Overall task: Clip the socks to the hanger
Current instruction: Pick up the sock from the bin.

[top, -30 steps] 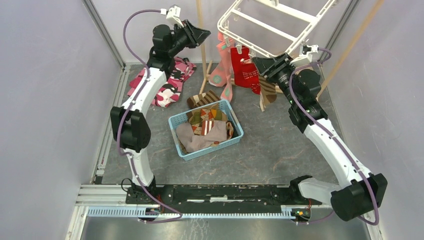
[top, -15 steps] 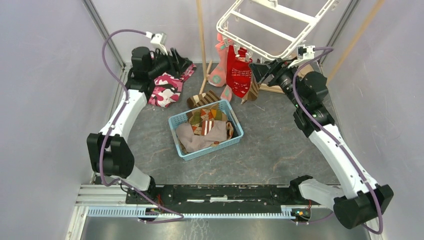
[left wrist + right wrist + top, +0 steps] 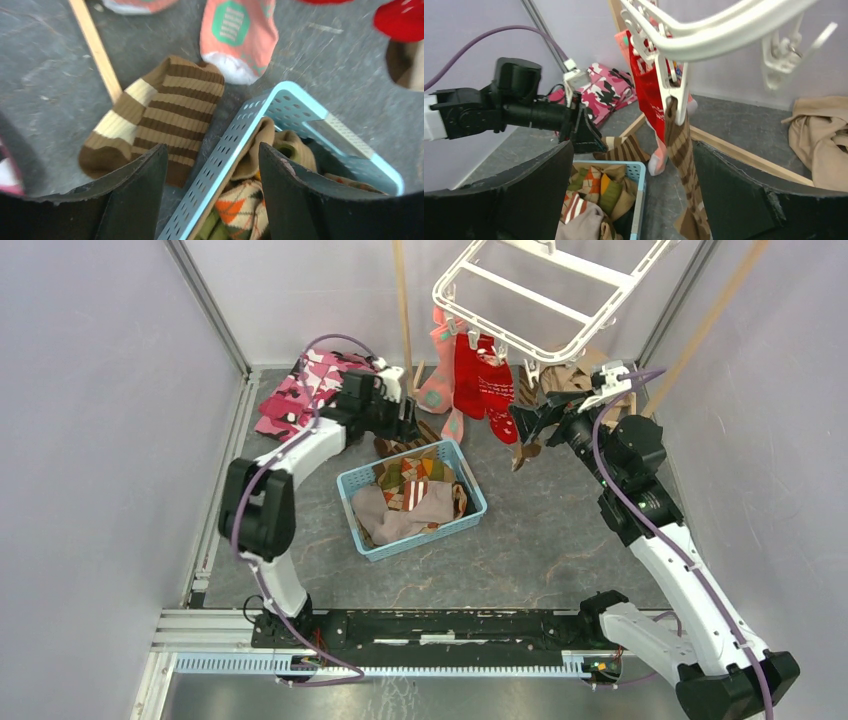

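Note:
The brown striped sock on the floor lies beyond the basket's rim under my left gripper, so next I move past the basket's rim and take the sock's far end.
The white hanger hangs at the back with a salmon-pink sock, a red sock and a brown striped sock clipped to its near rim. My right gripper is open, its fingers standing apart on either side of the hanging brown sock without touching it. Another brown striped sock lies flat on the floor by the basket's far edge. My left gripper hovers open just above it, straddling the basket's rim and holding nothing.
The blue basket holds several more socks and a greyish cloth. A pink camouflage garment lies at the back left and a tan cloth at the back right. The wooden pole stand rises beside the hanger, its base bars on the floor.
Both grippers have opened. My left arm swung from up by the pole down to the basket's far edge. My right gripper let go of the brown sock, which now hangs from a clip.

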Motion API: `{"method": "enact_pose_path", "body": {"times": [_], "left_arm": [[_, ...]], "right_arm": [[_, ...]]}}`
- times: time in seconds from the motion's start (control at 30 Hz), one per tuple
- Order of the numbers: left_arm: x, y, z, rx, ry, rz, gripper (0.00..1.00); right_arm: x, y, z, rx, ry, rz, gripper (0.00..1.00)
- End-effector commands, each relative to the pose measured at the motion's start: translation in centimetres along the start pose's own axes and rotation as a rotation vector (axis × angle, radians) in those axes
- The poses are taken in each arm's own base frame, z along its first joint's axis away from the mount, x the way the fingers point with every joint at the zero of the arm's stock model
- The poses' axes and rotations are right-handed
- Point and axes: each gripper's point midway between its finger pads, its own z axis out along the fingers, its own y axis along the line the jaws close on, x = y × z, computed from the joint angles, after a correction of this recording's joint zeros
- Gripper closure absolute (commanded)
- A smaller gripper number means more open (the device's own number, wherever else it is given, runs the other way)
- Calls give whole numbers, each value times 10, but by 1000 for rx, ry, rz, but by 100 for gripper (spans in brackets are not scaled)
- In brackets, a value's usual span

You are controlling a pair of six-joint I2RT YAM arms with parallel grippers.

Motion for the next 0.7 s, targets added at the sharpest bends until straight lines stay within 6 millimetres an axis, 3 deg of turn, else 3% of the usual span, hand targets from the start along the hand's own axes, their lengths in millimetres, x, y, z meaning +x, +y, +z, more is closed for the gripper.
{"method": "enact_pose_path", "body": {"times": [0.0,0.2,0.4,0.57,0.67], "left_arm": [[0,9,30,-64,41,134,28],[-2,32,61,-173,28,174,29],[-5,42,85,-191,38,169,29],[-17,22,78,-103,15,169,31],[-5,2,72,-3,40,154,34]], "right_arm": [[1,-7,-10,35,-5,-52,4],[8,-10,-17,44,5,-54,2],[13,-7,-15,24,15,-44,2],[14,-8,-19,31,16,-47,2],[16,-10,-21,39,17,-46,2]]}}
